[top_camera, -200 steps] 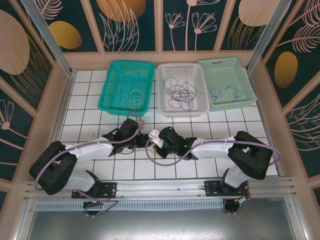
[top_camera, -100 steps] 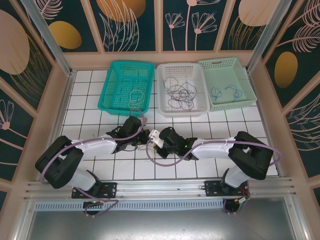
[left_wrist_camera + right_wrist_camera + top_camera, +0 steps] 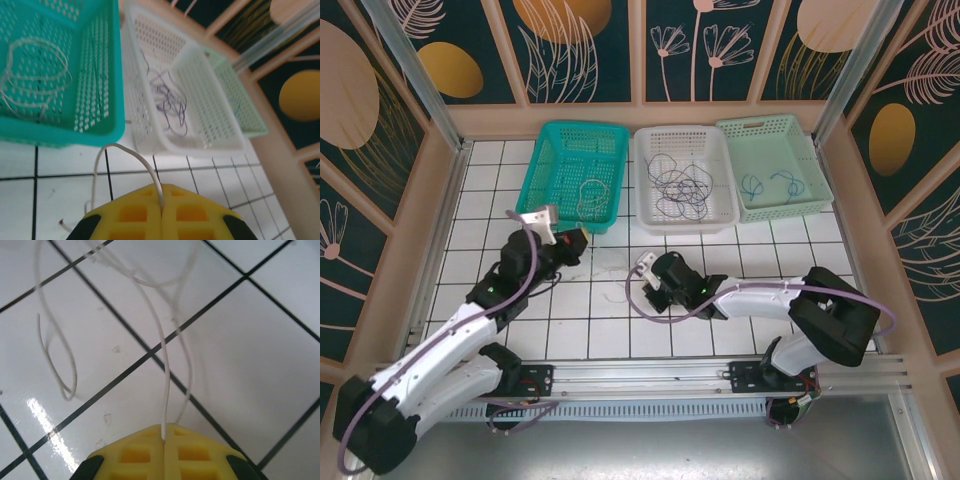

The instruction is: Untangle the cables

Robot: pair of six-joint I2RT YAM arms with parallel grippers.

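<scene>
The white cable hangs down from my left gripper outside the teal basket's near rim (image 3: 65, 137), so I need to raise the cable high and bring it down inside the basket (image 3: 576, 180).
A thin white cable (image 3: 114, 146) arcs up from between the yellow pads of my left gripper (image 3: 161, 194), which is shut on it. In the top view this gripper (image 3: 572, 240) hangs just below the teal basket (image 3: 575, 170). My right gripper (image 3: 165, 429) is shut on a white cable (image 3: 163, 370) that runs away over the tiles in loose curves. It (image 3: 642, 289) sits low over the middle tiles, with a faint white strand (image 3: 609, 291) to its left. Dark cables (image 3: 678, 188) lie tangled in the white basket (image 3: 682, 140).
The teal basket (image 3: 102, 127) holds pale cable loops (image 3: 592, 192). The pale green basket (image 3: 772, 135) at the back right holds blue cables (image 3: 770, 183). All three baskets stand in a row along the back wall. Metal rails run along the near edge.
My left arm has drawn back to the left and lifted away from the right gripper, closing on the white cable. The right gripper has shifted slightly right and stays shut.
</scene>
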